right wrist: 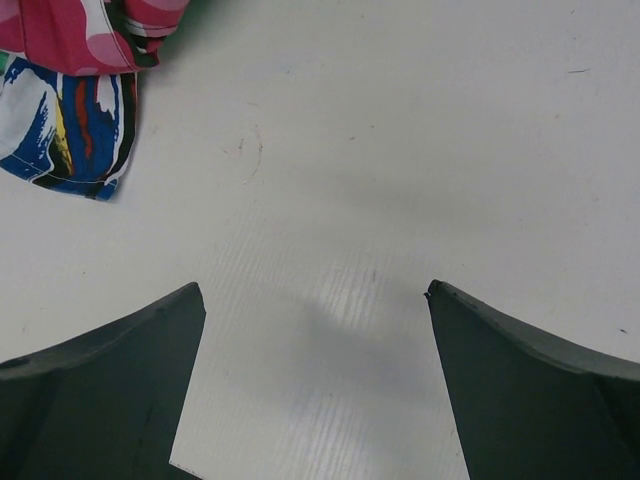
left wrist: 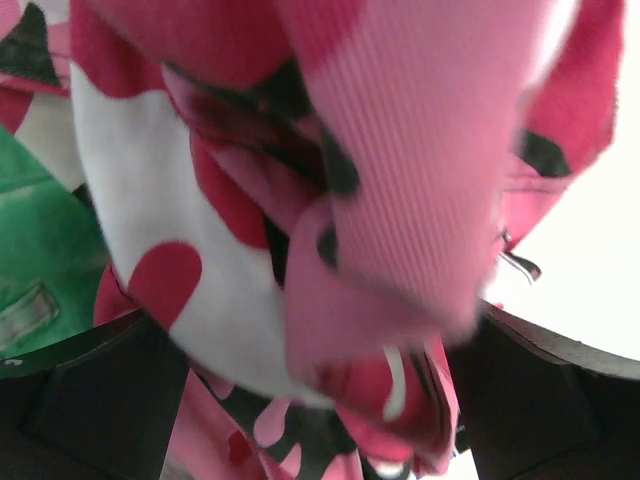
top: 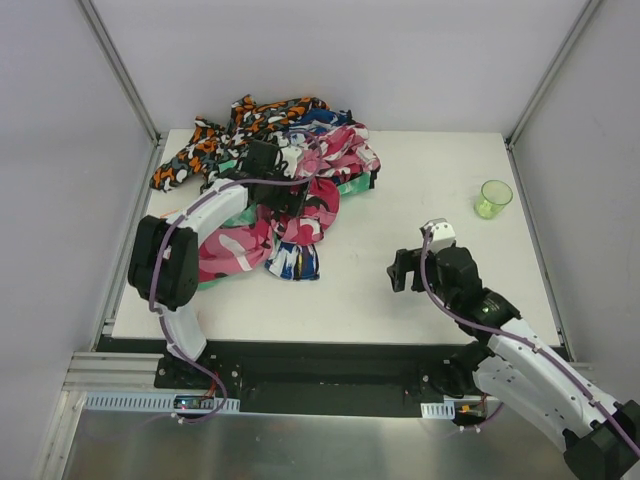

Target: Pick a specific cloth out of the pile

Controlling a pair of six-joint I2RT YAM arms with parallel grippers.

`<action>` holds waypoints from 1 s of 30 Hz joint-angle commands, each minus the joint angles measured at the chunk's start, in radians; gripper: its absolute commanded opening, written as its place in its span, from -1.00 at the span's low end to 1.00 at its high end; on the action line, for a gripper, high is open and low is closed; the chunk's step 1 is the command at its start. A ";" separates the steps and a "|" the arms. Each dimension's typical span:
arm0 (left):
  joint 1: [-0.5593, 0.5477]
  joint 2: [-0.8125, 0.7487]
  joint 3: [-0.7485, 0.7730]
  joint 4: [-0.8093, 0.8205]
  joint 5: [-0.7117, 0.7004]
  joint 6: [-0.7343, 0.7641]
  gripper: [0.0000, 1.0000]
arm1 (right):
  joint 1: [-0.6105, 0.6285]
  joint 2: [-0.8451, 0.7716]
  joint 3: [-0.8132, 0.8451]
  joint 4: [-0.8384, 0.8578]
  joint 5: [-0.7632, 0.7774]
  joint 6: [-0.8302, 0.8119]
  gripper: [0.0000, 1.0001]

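Note:
I should use my left gripper to move the pink camouflage cloth toward the back, as it covers much of the mint green cloth I will take next.
The pile lies at the table's back left: orange-black print, pink camouflage, mint green and a blue-white-red piece. No plain black cloth shows clearly in any view. My left gripper is down in the middle of the pile. In the left wrist view its jaws stand wide apart, with pink camouflage cloth bulging between them and mint green at the left. My right gripper is open and empty over bare table, right of the pile.
A green translucent cup stands at the right side of the table. The blue-white-red piece shows at the top left of the right wrist view. Frame posts rise at the back corners.

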 commanded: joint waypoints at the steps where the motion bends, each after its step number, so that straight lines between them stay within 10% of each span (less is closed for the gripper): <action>1: 0.000 0.153 0.105 -0.083 -0.018 -0.007 0.98 | 0.003 0.016 0.042 0.045 -0.004 -0.029 0.91; 6: -0.004 0.329 0.304 -0.259 -0.010 -0.027 0.83 | 0.003 0.011 0.034 0.047 0.034 -0.035 0.91; 9: -0.004 0.370 0.380 -0.318 -0.070 -0.055 -0.05 | 0.003 0.007 0.025 0.050 0.069 -0.036 0.91; 11: -0.004 0.371 0.403 -0.324 -0.140 -0.067 -1.00 | 0.003 0.005 0.019 0.050 0.088 -0.039 0.91; 22: 0.004 0.299 0.853 -0.353 -0.649 -0.115 -1.00 | 0.001 0.048 0.017 0.093 0.120 -0.026 0.91; 30: 0.115 0.420 1.103 -0.345 -0.651 -0.106 -1.00 | 0.001 0.249 0.052 0.333 0.048 0.004 0.91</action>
